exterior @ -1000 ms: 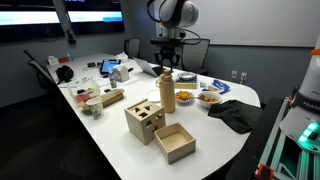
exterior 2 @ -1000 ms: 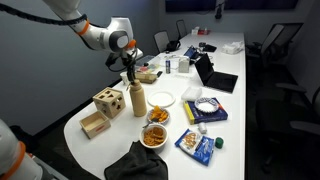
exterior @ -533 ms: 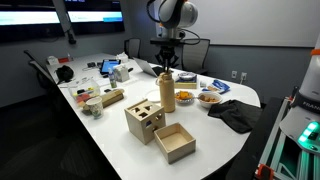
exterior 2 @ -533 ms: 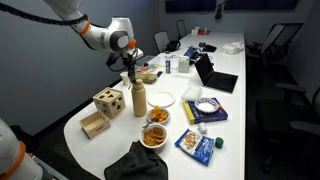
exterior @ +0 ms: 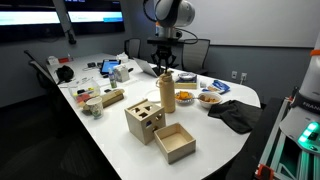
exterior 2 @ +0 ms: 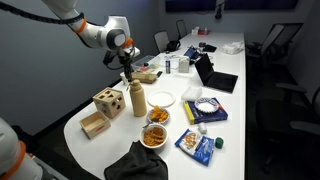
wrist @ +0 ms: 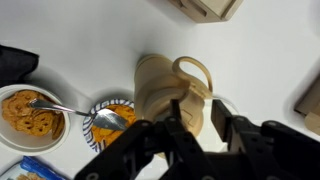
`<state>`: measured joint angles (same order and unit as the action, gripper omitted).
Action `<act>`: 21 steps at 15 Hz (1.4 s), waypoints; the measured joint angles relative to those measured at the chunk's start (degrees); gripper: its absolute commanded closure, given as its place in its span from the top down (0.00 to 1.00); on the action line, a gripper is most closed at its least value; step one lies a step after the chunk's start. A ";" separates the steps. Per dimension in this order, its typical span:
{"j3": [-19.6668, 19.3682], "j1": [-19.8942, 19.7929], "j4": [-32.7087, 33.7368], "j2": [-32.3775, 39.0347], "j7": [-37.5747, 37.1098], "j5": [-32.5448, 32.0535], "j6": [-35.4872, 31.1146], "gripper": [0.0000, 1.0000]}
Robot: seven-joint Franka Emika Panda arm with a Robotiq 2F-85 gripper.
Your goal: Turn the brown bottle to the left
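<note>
I should open my gripper wider and put its fingers on both sides of the cap before I turn the bottle, because the fingers are off to one side of the brown bottle's top.
The brown bottle stands upright on the white table, between the wooden boxes and the food bowls. It also shows in the other exterior view. My gripper hangs straight down just over its cap in both exterior views. In the wrist view the bottle is seen from above, with my gripper's fingers apart over its right side. The bottle's top shows in the gap between them. The fingers do not clamp the bottle.
A wooden cube box with holes and an open wooden box stand next to the bottle. Bowls of food, a white plate and a black cloth lie nearby. Laptops and clutter fill the far table end.
My arm and gripper have shifted slightly sideways above the bottle's cap. The bottle has not visibly moved.
</note>
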<state>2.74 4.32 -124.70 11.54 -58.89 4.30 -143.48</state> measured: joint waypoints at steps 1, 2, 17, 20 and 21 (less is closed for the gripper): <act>0.15 0.10 0.34 -0.18 0.62 0.35 0.35 0.77; 0.17 0.20 0.65 -0.43 0.95 0.41 0.93 0.84; -2.90 -0.29 5.03 3.43 1.94 0.33 6.47 0.42; -3.11 -0.29 5.18 3.52 1.94 0.31 6.65 0.19; -3.21 -0.29 5.25 3.50 1.94 0.29 6.76 0.19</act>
<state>-0.47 4.04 -119.45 15.04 -56.95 4.59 -136.72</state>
